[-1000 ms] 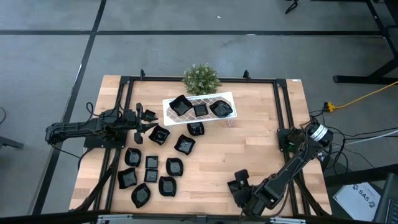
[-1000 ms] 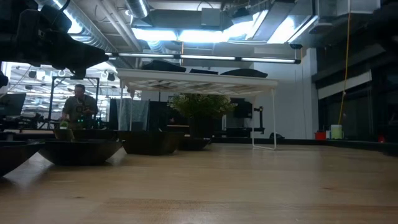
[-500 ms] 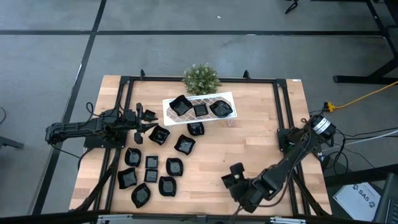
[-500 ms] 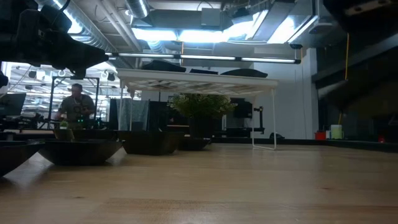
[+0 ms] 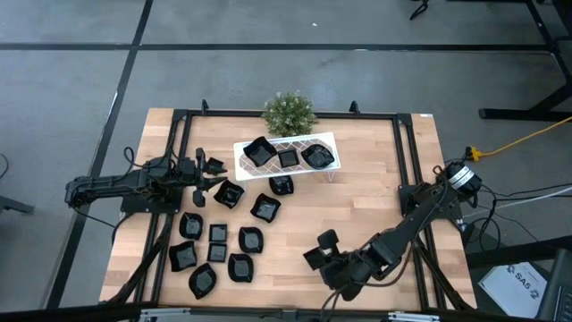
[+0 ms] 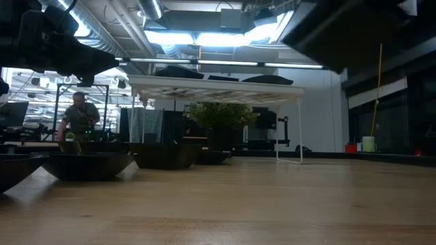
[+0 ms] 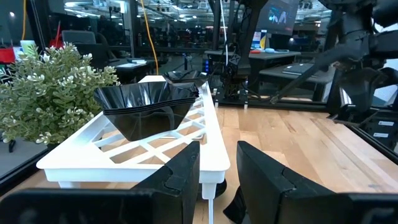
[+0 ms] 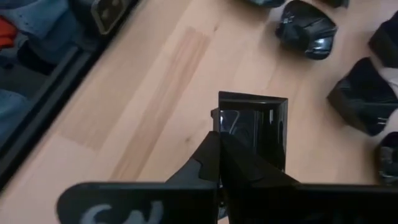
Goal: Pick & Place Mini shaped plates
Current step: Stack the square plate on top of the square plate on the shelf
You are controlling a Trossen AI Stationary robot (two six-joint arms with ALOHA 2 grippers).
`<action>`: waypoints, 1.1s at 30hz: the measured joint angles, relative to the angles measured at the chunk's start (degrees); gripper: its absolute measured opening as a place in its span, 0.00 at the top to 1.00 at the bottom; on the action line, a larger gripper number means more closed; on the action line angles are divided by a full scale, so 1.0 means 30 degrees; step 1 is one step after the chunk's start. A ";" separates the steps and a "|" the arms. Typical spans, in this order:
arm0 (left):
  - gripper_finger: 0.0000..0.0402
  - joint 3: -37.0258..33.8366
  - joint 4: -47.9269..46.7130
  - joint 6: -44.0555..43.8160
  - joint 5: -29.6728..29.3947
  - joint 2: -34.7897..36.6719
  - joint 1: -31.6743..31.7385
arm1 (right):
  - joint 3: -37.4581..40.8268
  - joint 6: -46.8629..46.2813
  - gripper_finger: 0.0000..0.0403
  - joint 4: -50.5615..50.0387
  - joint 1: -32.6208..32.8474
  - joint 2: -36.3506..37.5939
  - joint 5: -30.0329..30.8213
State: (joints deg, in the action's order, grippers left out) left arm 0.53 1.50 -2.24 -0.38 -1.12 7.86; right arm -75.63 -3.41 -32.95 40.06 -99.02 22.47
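I can see that the square plate on the white rack (image 5: 288, 158) is uncovered and matches the one in my right gripper (image 8: 254, 121). I keep carrying until the two stack, then let go.
Several glossy black mini plates (image 5: 219, 243) lie on the table's left half, and three more sit on the white lattice rack (image 5: 286, 154) near the far edge. My right gripper (image 5: 316, 254) hovers over the near middle of the table, shut on a square black plate (image 8: 255, 127). My left gripper (image 5: 208, 172) waits open at the left, level with the table and pointing at the rack (image 7: 155, 149), which carries a fluted black dish (image 7: 146, 106). My right gripper pinches the square plate by the rim on the left in the right wrist (image 8: 221, 117) view, between its two fingers, and only that edge is caught. The plate sticks out ahead of the fingertips, lifted clear of the wood, its hollow facing the wrist camera.
A small green bushy plant (image 5: 289, 113) stands behind the rack at the far edge. Black frame rails (image 5: 404, 161) run along the table's sides. Bare wood lies across the right half (image 5: 366, 197). A person (image 6: 78, 121) stands in the room behind.
My right gripper has carried the square plate from the near right corner toward the table's left and slightly toward the far edge, staying shut. In the low view its arm has come into sight at the upper right. The left arm and the other plates have not moved.
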 joint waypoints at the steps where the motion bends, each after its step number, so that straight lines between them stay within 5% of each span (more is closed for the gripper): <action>1: 0.75 -0.0007 -0.0007 0.0000 0.0000 0.0007 0.0000 | -0.0098 0.0141 0.99 -0.0039 -0.0170 0.0000 -0.0003; 21: 0.75 -0.0002 -0.0005 0.0000 0.0000 0.0005 0.0005 | -0.4899 0.8473 0.99 -0.1369 -0.5215 -0.0007 0.0989; 33: 0.75 0.0001 -0.0007 0.0000 0.0000 0.0007 0.0000 | -0.5525 0.8637 0.99 -0.3088 -0.9420 -0.0007 0.1673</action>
State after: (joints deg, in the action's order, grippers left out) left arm 0.54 1.48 -2.24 -0.38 -1.10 7.86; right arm -92.20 22.50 -42.22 11.80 -99.04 27.49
